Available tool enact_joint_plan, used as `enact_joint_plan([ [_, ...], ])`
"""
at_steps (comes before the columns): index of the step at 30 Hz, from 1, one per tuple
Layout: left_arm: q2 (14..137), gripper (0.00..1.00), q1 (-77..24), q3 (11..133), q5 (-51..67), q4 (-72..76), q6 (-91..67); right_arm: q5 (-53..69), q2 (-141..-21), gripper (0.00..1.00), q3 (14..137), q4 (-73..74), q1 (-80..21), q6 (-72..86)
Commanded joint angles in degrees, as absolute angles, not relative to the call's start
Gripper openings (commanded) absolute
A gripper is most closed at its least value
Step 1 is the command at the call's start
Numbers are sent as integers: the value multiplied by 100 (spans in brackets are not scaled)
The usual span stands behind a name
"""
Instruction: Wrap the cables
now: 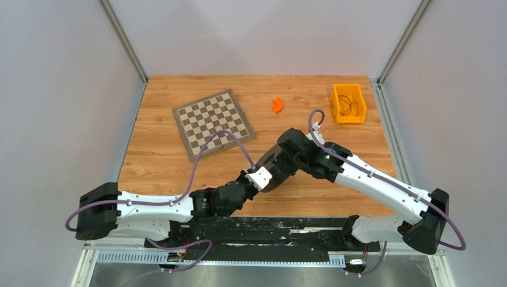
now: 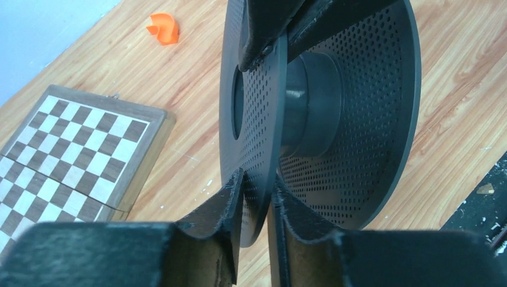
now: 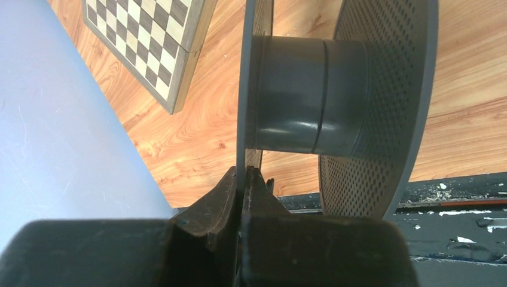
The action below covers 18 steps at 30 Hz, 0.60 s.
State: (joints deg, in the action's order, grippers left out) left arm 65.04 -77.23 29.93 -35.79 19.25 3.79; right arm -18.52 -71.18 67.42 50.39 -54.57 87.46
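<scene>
My right gripper is holding the spool's edge (image 2: 263,119) but my left gripper's fingers are still open around it, so my left gripper should close before my right gripper leaves the spool to it and goes to fetch the cable from the yellow bin (image 1: 347,106).
A black spool (image 2: 311,101) with two perforated flanges is held in the air between both grippers above the table's middle. My left gripper (image 2: 258,200) is still open around the rim of one flange. My right gripper (image 3: 244,179) is shut on the rim of a flange of the same spool (image 3: 299,95). Its fingers (image 2: 263,30) show at the top of the left wrist view. The spool's hub is bare. The thin dark red cable (image 1: 347,106) lies curled in the yellow bin (image 1: 348,89) at the back right. In the top view the two grippers meet, left (image 1: 297,149) and right (image 1: 309,160).
An open chessboard (image 1: 213,124) lies at the back left, also in the left wrist view (image 2: 72,155). A small orange curved piece (image 1: 277,105) lies at the back middle. Grey walls enclose the wooden table (image 1: 167,161). A black strip runs along the near edge (image 3: 460,191).
</scene>
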Motion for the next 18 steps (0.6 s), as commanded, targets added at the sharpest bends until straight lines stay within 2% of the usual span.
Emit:
enact_joint_plan([
  [1, 6577, 19, -7776, 3136, -3621, 2334, -107, -1928, -6942, 0, 6768, 4509, -5475, 8900],
  [5, 6412, 0, -7770, 3029, -3889, 2364, -462, -1988, -6978, 0, 6881, 4390, -5469, 8622],
  [10, 5899, 0, -7764, 3063, -4253, 2028, -543, -2347, -6782, 12, 6809, 4355, -5471, 8236],
  [12, 5766, 0, -7738, 3127, -4256, 1828, -584, -2486, -6650, 21, 6731, 4326, -5467, 8101],
  [16, 5685, 0, -7598, 3280, -4115, 1456, -903, -2735, -6428, 46, 6697, 4262, -5475, 7774],
  [18, 5691, 0, -7490, 3341, -4088, 1295, -1030, -2836, -6345, 53, 6717, 4246, -5472, 7612],
])
